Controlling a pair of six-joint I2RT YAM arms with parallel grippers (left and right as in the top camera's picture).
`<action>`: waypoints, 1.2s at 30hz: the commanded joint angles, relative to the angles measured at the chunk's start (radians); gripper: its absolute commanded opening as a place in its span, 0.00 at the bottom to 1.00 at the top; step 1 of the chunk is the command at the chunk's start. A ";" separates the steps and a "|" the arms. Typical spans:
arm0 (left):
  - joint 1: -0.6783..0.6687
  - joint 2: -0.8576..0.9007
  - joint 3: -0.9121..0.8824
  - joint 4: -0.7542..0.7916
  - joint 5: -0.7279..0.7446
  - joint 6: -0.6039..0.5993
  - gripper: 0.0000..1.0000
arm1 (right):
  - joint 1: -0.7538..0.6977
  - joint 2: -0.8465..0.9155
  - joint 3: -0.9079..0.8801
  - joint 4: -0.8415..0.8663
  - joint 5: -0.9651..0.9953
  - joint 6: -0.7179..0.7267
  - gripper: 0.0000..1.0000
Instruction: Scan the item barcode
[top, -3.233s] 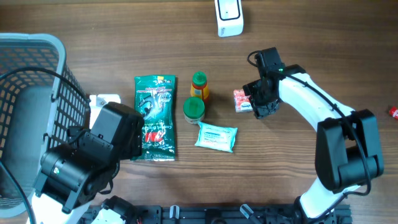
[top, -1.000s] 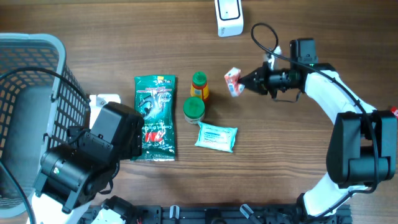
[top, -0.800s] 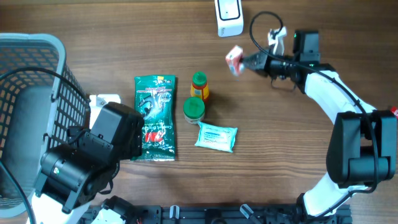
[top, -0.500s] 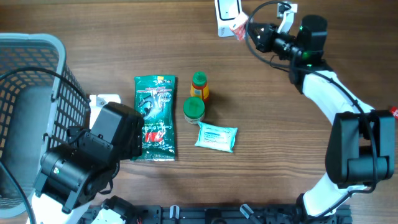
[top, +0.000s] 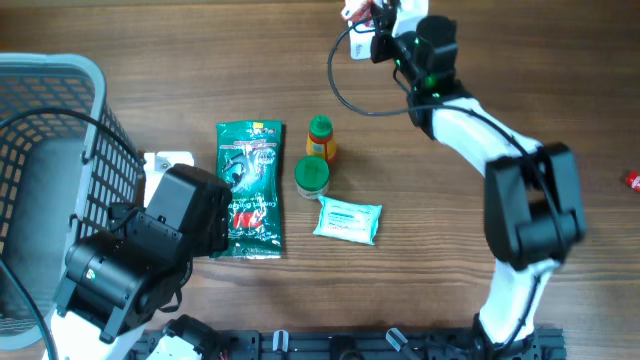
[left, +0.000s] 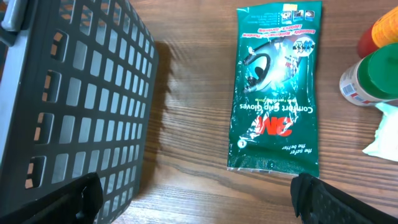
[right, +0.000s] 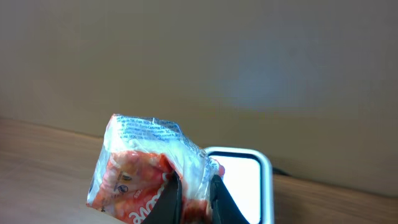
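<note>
The packet is up at the scanner's face (right: 243, 182) and there is open wood toward the small red thing (top: 633, 181), so the robot's right gripper keeps going across and lets go on that side.
The item is a small red and orange snack packet (right: 140, 171) in clear crinkled wrap. My right gripper (right: 194, 200) is shut on its right end and holds it up in the air. Just behind the packet stands the white barcode scanner (right: 245, 186), its pale face toward the packet. From overhead, the right gripper (top: 378, 18) is stretched to the table's far edge, the packet (top: 352, 11) shows at its tip, and the scanner is mostly hidden under the arm. My left gripper (left: 199, 208) hangs open over bare wood beside the basket, holding nothing.
A grey mesh basket (top: 50, 150) fills the left side. In the middle lie a green 3M gloves pack (top: 250, 188), a green-capped jar (top: 312, 176), an orange bottle (top: 320, 137) and a wipes packet (top: 347, 220). A small red thing (top: 632, 181) sits at the right edge.
The right gripper lifted the packet off the table and carried it up and left to the scanner at the far edge. The left arm has not moved.
</note>
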 joint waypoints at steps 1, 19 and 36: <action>0.008 -0.001 -0.003 0.000 0.002 -0.017 1.00 | -0.001 0.111 0.131 -0.007 0.111 -0.077 0.05; 0.008 -0.001 -0.003 0.000 0.002 -0.017 1.00 | -0.009 0.102 0.187 -0.098 0.478 -0.095 0.04; 0.008 -0.001 -0.003 0.000 0.002 -0.017 1.00 | -0.450 -0.023 0.186 -0.799 0.937 -0.093 0.04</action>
